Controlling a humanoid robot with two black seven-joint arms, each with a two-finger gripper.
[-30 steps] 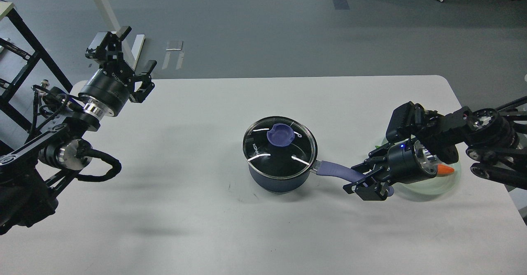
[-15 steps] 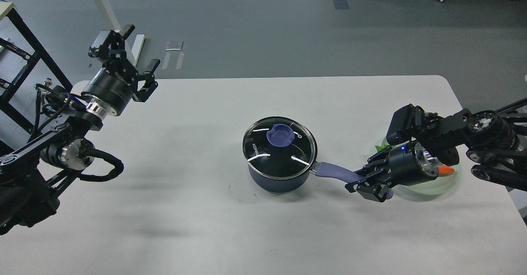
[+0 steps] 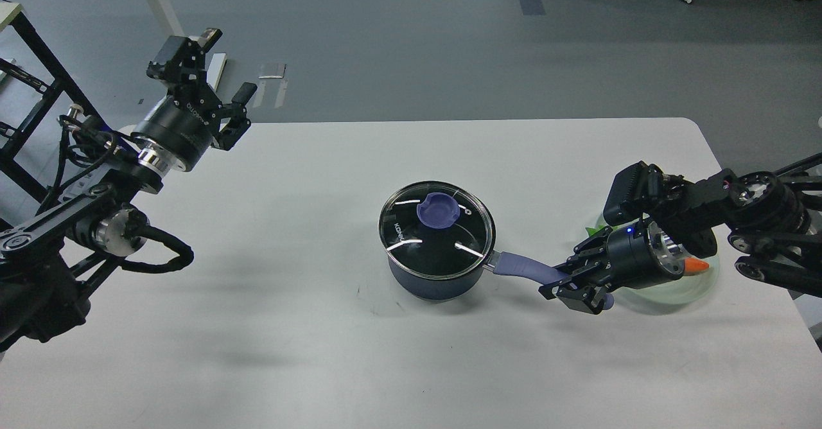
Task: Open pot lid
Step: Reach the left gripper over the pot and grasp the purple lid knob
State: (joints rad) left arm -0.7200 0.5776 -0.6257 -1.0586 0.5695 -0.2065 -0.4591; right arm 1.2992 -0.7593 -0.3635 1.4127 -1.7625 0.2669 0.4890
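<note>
The glass lid (image 3: 437, 248) lets only even black show through, so I should expect to find an empty pot (image 3: 436, 282) when I raise the lid by its knob.
A dark blue pot (image 3: 437, 281) stands in the middle of the white table (image 3: 308, 236). A glass lid (image 3: 437, 239) with a purple knob (image 3: 438, 211) sits closed on it. The pot's purple handle (image 3: 523, 267) points right. My right gripper (image 3: 575, 282) is shut on the far end of that handle. My left gripper (image 3: 215, 72) is open and empty, raised over the table's far left corner, well away from the pot.
A clear green plate (image 3: 681, 288) with an orange carrot tip (image 3: 697, 265) lies behind my right wrist at the table's right side. A black frame (image 3: 32, 69) stands off the table at the far left.
My left gripper has moved up and to the right, still open. My right gripper has closed tighter on the pot handle. The pot and lid have not moved.
</note>
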